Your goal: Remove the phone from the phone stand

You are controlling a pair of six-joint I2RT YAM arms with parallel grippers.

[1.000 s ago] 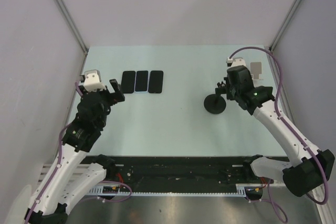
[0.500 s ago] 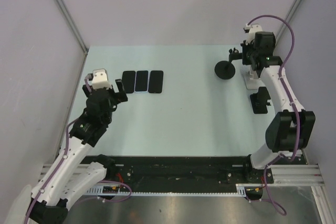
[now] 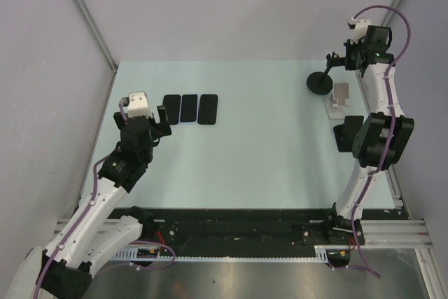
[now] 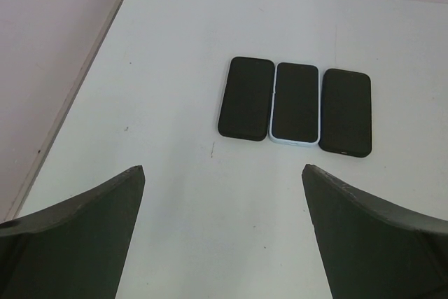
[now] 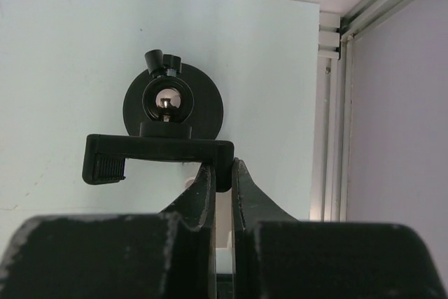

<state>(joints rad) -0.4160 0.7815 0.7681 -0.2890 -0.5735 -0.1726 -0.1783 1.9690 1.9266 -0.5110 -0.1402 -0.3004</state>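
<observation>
The black phone stand's round base [image 3: 320, 83] points down over clear table behind the grey-white stand, so the robot's right gripper should go on lowering the black stand until it rests flat, then let go.
My right gripper [image 3: 348, 61] is at the far right back corner, shut on the right end of the clamp bar [image 5: 157, 153] of a black phone stand [image 3: 320, 82]. The stand's round base [image 5: 173, 105] hangs over the table and its clamp holds no phone. A small grey-white stand [image 3: 341, 99] sits just in front, with a black one nearer still, partly behind the right arm. My left gripper [image 3: 159, 120] is open and empty at the left, short of three phones lying side by side [image 3: 189, 108], which also show in the left wrist view [image 4: 296, 103].
The right wall and an aluminium frame rail [image 5: 334, 103] run close beside my right gripper. The left wall edge [image 4: 77, 82] lies left of the three phones. The black rail with the arm bases [image 3: 238, 232] runs along the near edge.
My right arm has carried the black stand from the middle right of the table to the far right back corner. My left gripper has moved slightly down.
</observation>
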